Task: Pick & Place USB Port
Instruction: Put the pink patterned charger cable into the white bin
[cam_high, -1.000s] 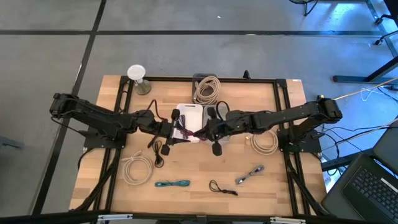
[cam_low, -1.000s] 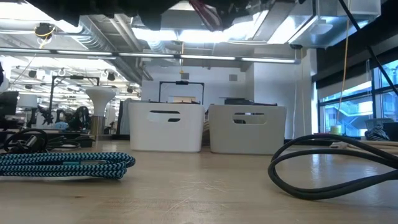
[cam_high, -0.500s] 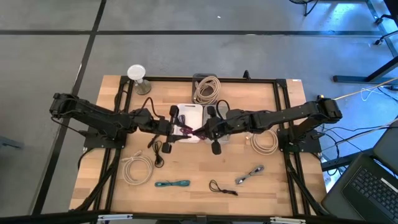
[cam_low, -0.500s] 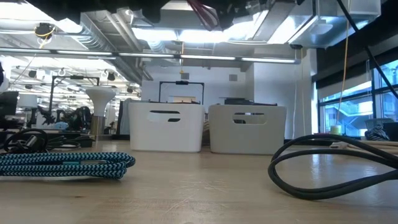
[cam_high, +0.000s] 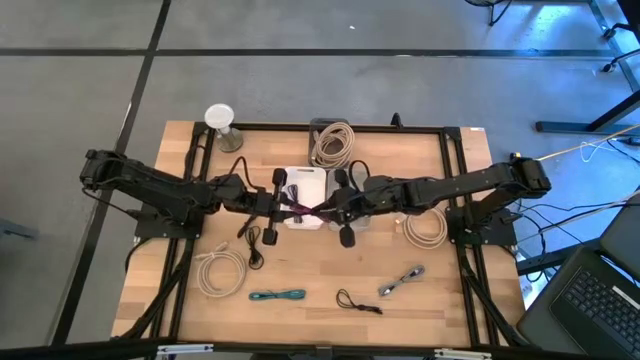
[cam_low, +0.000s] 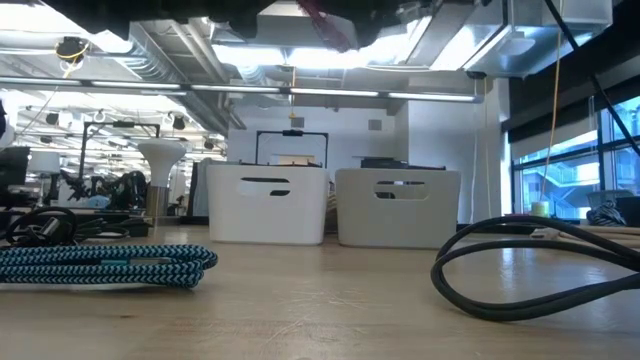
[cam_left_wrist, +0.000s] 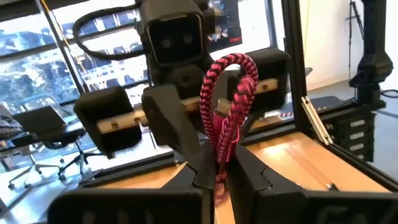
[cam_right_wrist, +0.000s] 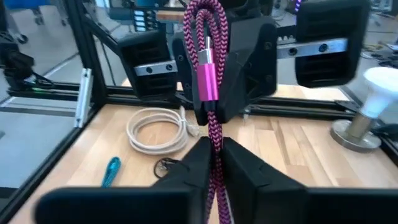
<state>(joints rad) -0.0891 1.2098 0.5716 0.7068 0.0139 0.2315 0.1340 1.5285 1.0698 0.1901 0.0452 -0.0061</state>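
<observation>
Both my grippers are pinching the pink cable (cam_high: 303, 210), so my right gripper needs to open and move away first, and then my left gripper will lower the cable into the white box (cam_high: 308, 181).
A pink braided USB cable (cam_high: 303, 209), bundled into loops, hangs in mid-air over the white box (cam_high: 307, 180) at the table's middle. My left gripper (cam_high: 290, 207) comes at it from the table's left and my right gripper (cam_high: 322, 212) from the right. They face each other, both shut on the bundle. The cable's magenta metal plug (cam_right_wrist: 207, 78) shows in the right wrist view. In the low view only a pink end (cam_low: 325, 20) shows, at the top edge. My left gripper pinches several strands of the pink bundle (cam_left_wrist: 221, 163) between its two fingers, coming level from the table's left. The looped end (cam_left_wrist: 231, 71) stands up above the fingers, clear of the table. My right gripper has the cable's strands (cam_right_wrist: 215, 152) between its two fingers, which lie close on either side, coming from the table's right and slanting slightly down. The plug and loop rise beyond the fingertips. The bundle is lifted clear.
Beige cable coils lie at the far middle (cam_high: 333, 143), near left (cam_high: 221, 268) and right (cam_high: 426, 228). A black cable (cam_high: 255, 240), a teal cable (cam_high: 277, 296), a small black cord (cam_high: 358, 303) and a silver piece (cam_high: 400, 281) lie nearer. A white stand (cam_high: 222, 125) is at the far left.
My left gripper has shut on the pink cable bundle that my right gripper holds up. Both arms have stayed where they were, and the cable remains lifted over the white box.
</observation>
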